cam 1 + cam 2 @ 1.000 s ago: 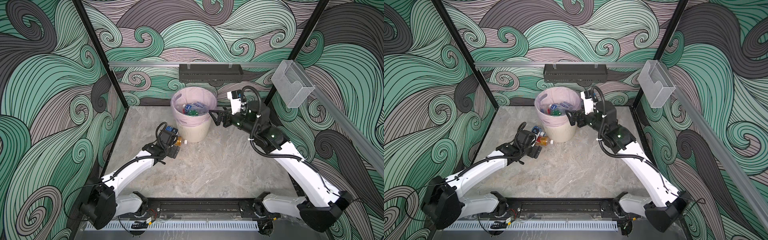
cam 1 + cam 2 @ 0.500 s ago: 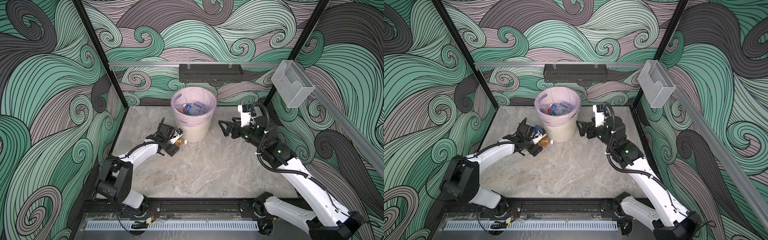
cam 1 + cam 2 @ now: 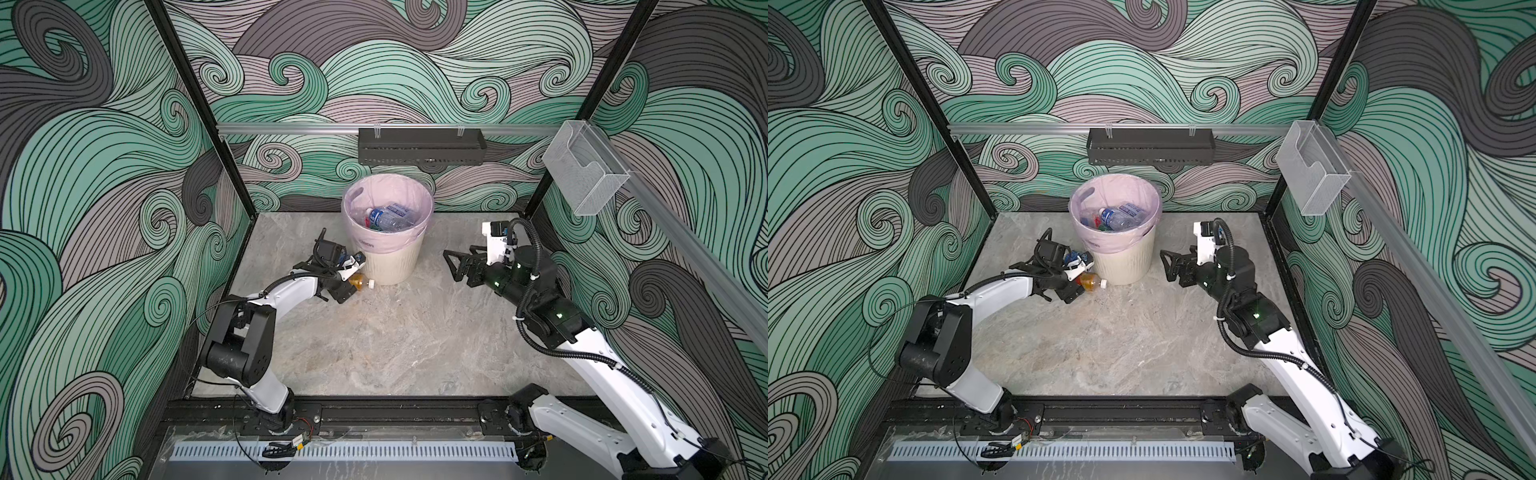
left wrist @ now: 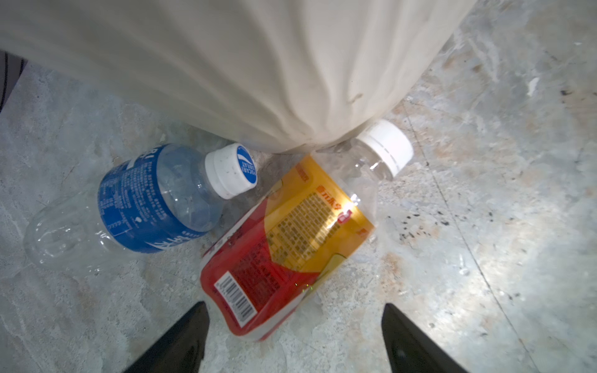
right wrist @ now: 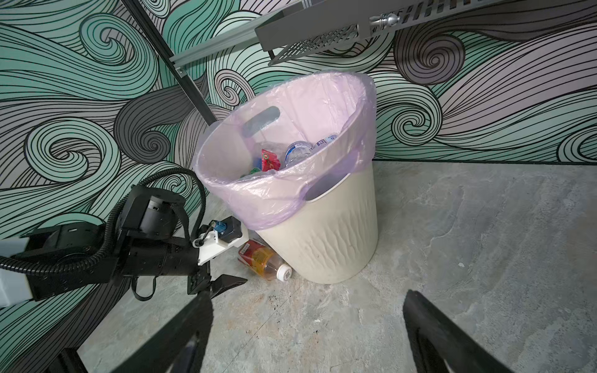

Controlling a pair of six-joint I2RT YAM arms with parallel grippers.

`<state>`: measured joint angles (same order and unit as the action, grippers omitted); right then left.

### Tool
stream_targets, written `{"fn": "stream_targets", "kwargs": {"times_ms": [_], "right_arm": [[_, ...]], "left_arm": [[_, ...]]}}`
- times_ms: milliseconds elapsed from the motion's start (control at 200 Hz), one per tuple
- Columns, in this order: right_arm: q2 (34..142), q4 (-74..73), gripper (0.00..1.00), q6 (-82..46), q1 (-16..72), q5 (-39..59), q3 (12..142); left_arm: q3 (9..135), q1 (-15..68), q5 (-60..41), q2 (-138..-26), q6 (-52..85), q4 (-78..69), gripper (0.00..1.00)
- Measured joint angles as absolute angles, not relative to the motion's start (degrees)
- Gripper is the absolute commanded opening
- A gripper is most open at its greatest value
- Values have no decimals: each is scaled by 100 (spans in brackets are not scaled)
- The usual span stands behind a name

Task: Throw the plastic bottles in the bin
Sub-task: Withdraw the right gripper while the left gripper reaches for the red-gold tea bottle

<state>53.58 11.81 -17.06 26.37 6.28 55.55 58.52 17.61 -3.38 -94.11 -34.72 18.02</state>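
My left gripper is to pull the red-labelled bottle onto the open floor (image 3: pixel 375 305) before it grips and lifts that bottle, because the bottle lies slanted against the bin's base (image 3: pixel 367 281).
The cream ribbed bin (image 3: pixel 390 266) (image 3: pixel 1121 268) (image 5: pixel 336 232) with its pink liner stands at the back of the floor, with several plastic bottles (image 3: pixel 386 218) (image 3: pixel 1117 216) (image 5: pixel 297 151) inside. Two more lie against its base. One has a red and yellow label (image 4: pixel 287 239) (image 3: pixel 360 282) (image 3: pixel 1090 282) (image 5: pixel 263 258), the other a blue label (image 4: pixel 145 203). My left gripper (image 4: pixel 294 305) (image 3: pixel 347 291) (image 3: pixel 1073 291) is open just behind the red-labelled bottle's bottom end, not gripping it. My right gripper (image 5: pixel 307 294) (image 3: pixel 451 264) (image 3: pixel 1167 266) hangs open and empty to the right of the bin.
A black perforated shelf (image 3: pixel 419 145) hangs on the back wall above the bin. A clear box (image 3: pixel 582 174) is mounted on the right rail. Black frame posts mark the back corners, and the arms' base rail (image 3: pixel 374 415) runs along the front.
My right gripper has drawn back from the bin's rim, moving right and lower. My left arm has folded down and reached closer to the bottles at the bin's base.
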Motion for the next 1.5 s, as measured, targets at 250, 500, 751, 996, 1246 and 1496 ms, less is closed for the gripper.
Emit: {"fn": "stream_targets", "kwargs": {"times_ms": [250, 500, 751, 996, 1246, 1496], "right_arm": [[5194, 1133, 90, -1765, 2637, 639, 5417], [5048, 1094, 90, -1800, 2617, 622, 5225], [5041, 1046, 90, -1824, 2578, 609, 5100], [5043, 993, 90, -1831, 2539, 615, 5096], [5041, 934, 90, -1863, 2536, 639, 5065], [4925, 965, 90, -1872, 2536, 635, 4982]], "left_arm": [[6093, 1730, -497, -9745, -3474, 1922, 86], [6246, 1739, -1002, -9773, -3465, 2528, 85], [5905, 1935, -1492, -9502, -3059, 2749, 84], [5461, 2056, -2305, -8586, -2499, 2703, 84], [5450, 2056, -2080, -8462, -2366, 2314, 85], [5774, 2071, -2097, -9288, -2368, 2311, 86]]}}
